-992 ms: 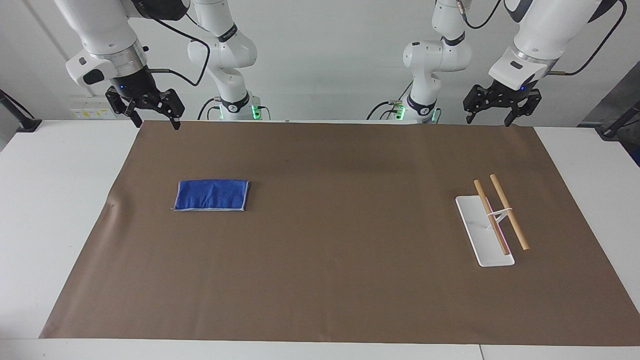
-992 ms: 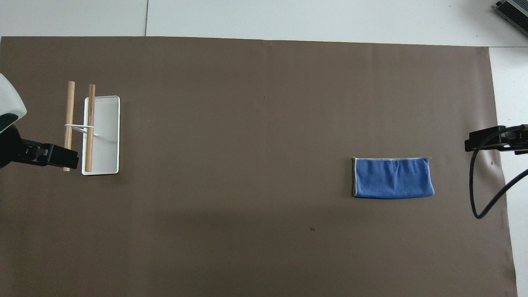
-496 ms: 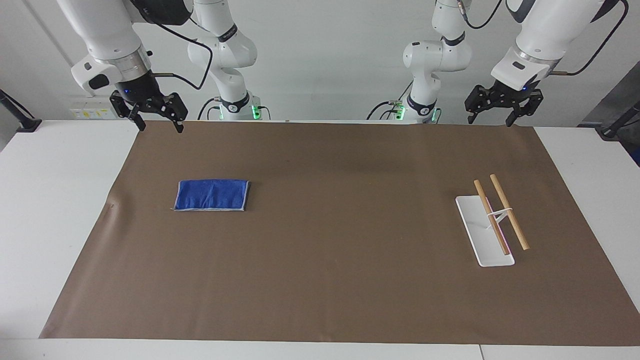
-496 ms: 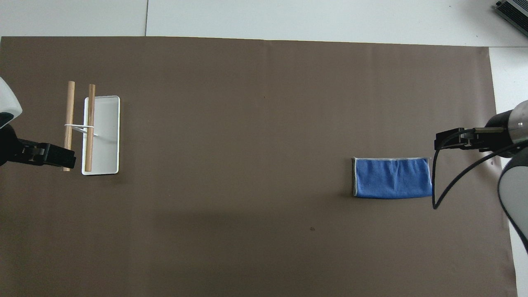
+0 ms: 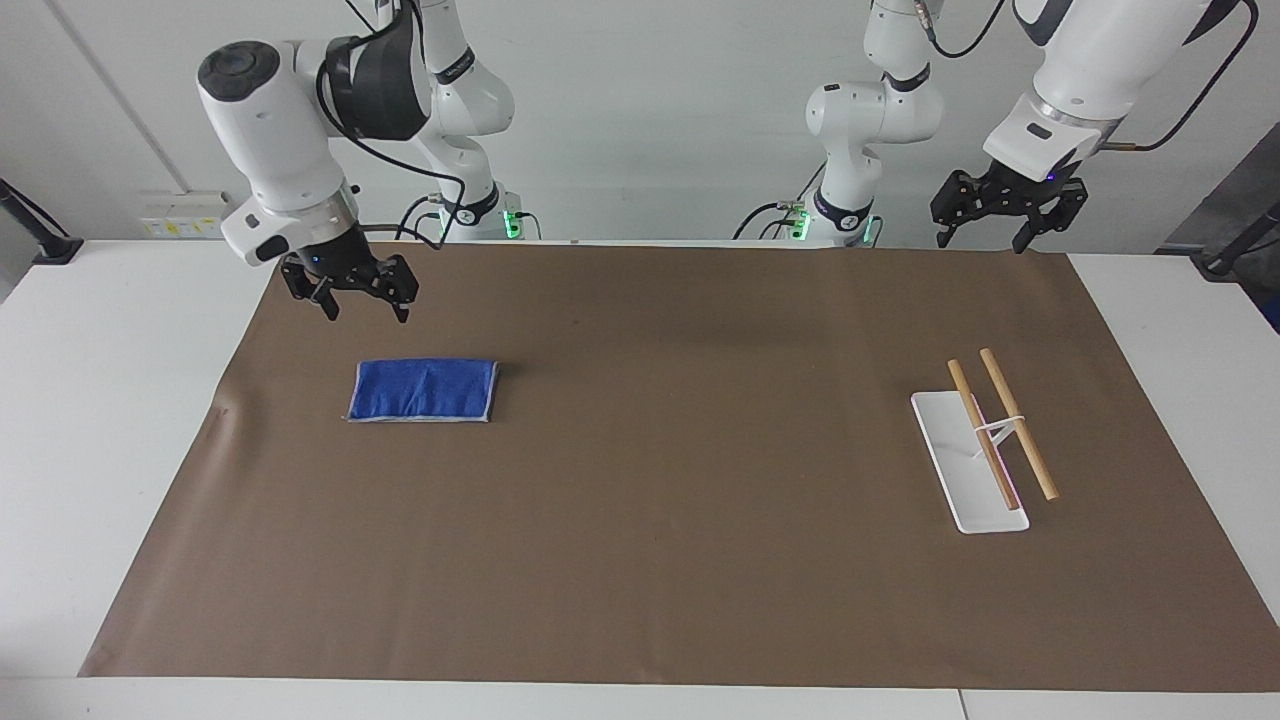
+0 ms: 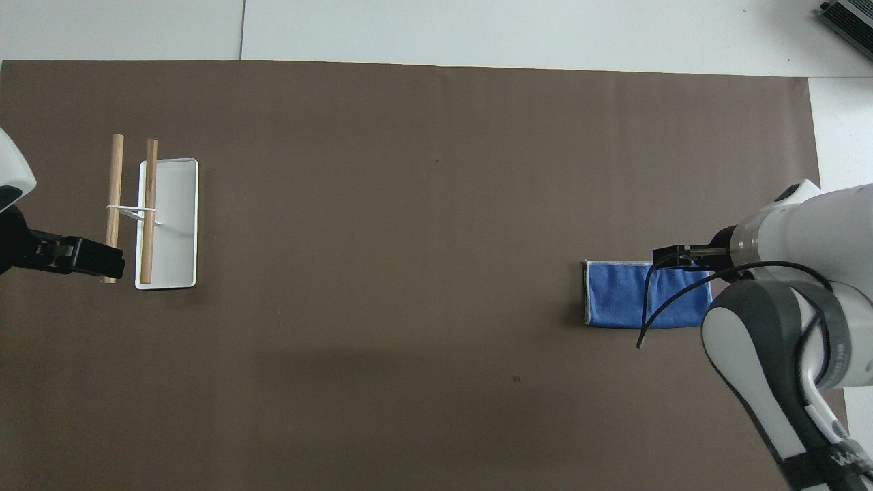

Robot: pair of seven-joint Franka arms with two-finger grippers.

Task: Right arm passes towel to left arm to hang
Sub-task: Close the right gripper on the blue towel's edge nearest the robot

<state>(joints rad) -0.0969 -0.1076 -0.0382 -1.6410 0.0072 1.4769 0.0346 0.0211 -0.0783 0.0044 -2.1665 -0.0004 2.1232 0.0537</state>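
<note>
I expect the blue towel (image 6: 615, 298) to stay folded and hang down softly when I lift and carry it, because the pale edges (image 6: 586, 293) line up around a compact rectangle.
The blue towel (image 5: 423, 390) lies folded and flat on the brown mat (image 5: 660, 480), toward the right arm's end of the table. In the overhead view the right arm covers one end of the towel (image 6: 617, 303). My right gripper (image 5: 366, 314) is open and empty. It hangs in the air over the mat at the towel's edge, apart from the cloth. My left gripper (image 5: 980, 243) is open and empty. It waits high over the mat's edge at the left arm's end.
A rack with a white base (image 5: 950, 450) and two wooden rods (image 5: 1018, 424) stands on the mat toward the left arm's end. It also shows in the overhead view (image 6: 174, 225). The white table (image 5: 110, 400) borders the mat.
My right arm has swung down and in from the mat's corner to the towel's edge, with the gripper still open. The left arm has hardly moved. The towel has not moved.
</note>
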